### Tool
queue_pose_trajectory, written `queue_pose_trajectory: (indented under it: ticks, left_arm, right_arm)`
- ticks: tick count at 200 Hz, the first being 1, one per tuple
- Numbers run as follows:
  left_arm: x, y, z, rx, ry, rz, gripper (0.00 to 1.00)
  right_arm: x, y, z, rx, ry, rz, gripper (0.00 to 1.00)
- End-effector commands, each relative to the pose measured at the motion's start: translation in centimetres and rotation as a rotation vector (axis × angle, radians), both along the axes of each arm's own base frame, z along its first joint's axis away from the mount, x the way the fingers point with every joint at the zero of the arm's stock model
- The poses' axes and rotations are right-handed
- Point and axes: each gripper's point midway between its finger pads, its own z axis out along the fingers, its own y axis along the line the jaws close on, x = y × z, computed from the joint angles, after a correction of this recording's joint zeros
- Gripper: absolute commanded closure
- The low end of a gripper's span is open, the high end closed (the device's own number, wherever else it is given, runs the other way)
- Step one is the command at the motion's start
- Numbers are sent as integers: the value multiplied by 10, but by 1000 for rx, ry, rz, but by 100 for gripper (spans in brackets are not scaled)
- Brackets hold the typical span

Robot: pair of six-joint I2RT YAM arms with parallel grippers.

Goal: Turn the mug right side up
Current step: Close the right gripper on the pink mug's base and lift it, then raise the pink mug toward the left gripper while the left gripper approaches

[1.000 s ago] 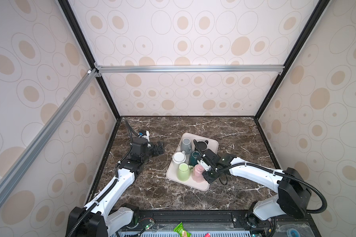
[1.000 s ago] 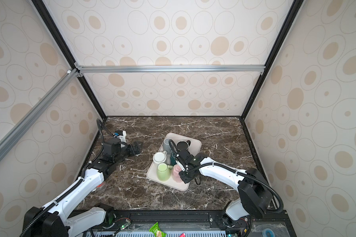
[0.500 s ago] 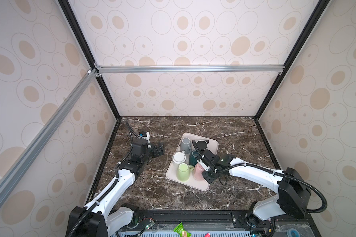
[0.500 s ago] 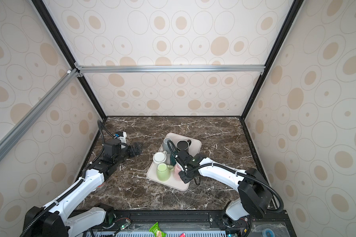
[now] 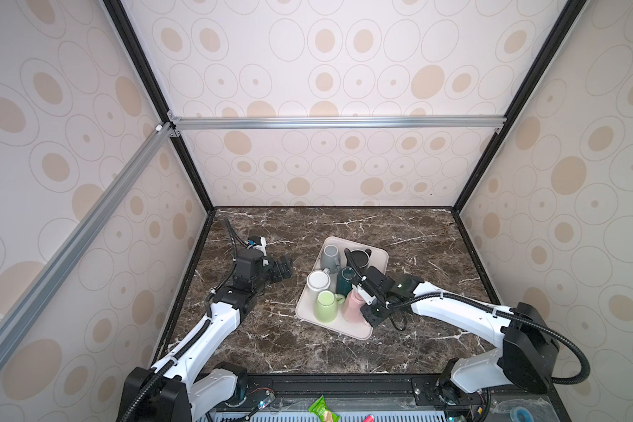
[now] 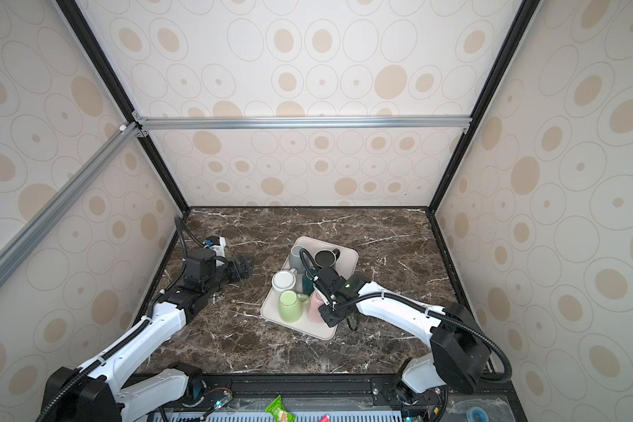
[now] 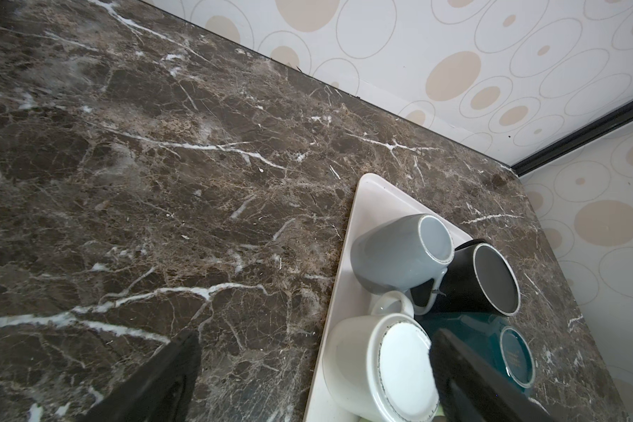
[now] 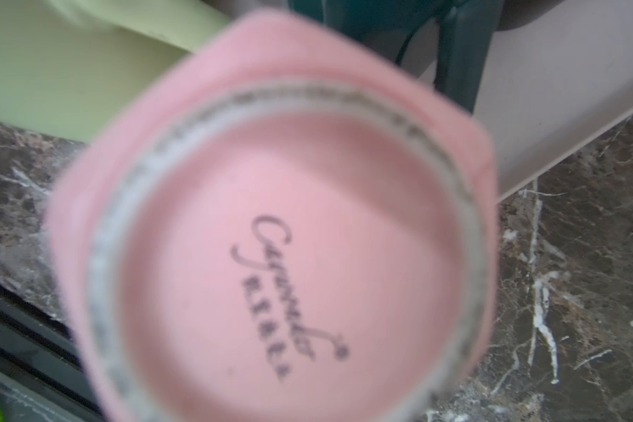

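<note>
The robot's right gripper should lift the pink mug [image 5: 352, 308] clear and tip the mug's rim toward the left gripper, because the mug stands upside down on its rim, base up, among packed mugs.
A pink mug [image 5: 352, 307] [image 6: 315, 308] stands upside down at the near right corner of the beige tray [image 5: 348, 330]. Its base, with a printed script mark, fills the right wrist view [image 8: 289, 237]. My right gripper [image 5: 367, 311] [image 6: 328, 312] sits tight against the mug's right side, jaws narrowed on it. Its fingertips are hidden behind the mug. My left gripper [image 5: 284, 268] [image 7: 313, 347] hovers open over the table left of the tray, nothing between its fingers.
The tray also holds a green mug [image 5: 326, 305], a white mug [image 5: 318, 281] base up, a teal mug [image 5: 344, 279], a grey mug [image 5: 330, 255] and a black mug [image 5: 359, 257], packed close together. Enclosure walls ring the marble table [image 5: 271, 329].
My right gripper has narrowed its jaws at the pink mug's side. The left arm has barely shifted and stays open.
</note>
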Motion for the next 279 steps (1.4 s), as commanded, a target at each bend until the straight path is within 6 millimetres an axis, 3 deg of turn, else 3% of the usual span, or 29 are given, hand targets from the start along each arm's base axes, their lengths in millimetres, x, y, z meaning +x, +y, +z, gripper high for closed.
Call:
queue_pose_trajectory:
  ticks: [1,23,45,80,138,218,279]
  left_arm:
    - [3,5,2,1,11,42,2]
    - [4,10,-3,40,59,66,2]
    - [4,0,-6,34,60,-1,2]
    - [3,-20,8,-48,-7,-93,2]
    - [-2,-16,31,-57,-89,-84,2]
    - [-15,-12,5,-63,-24,-69,2]
    - [-16,-20,15,-97,-47,-112,2]
  right_arm:
    - [-2,9,18,110,-42,-16,100]
    - [-4,8,25,180,-75,-52,100]
    - [-7,10,39,259,-97,-65,100]
    - [-10,10,54,339,-124,-102,100]
    - [-4,18,70,480,-177,-155,100]
    - [-3,23,78,576,-175,-214,100]
    - [9,30,105,690,-237,-255,100]
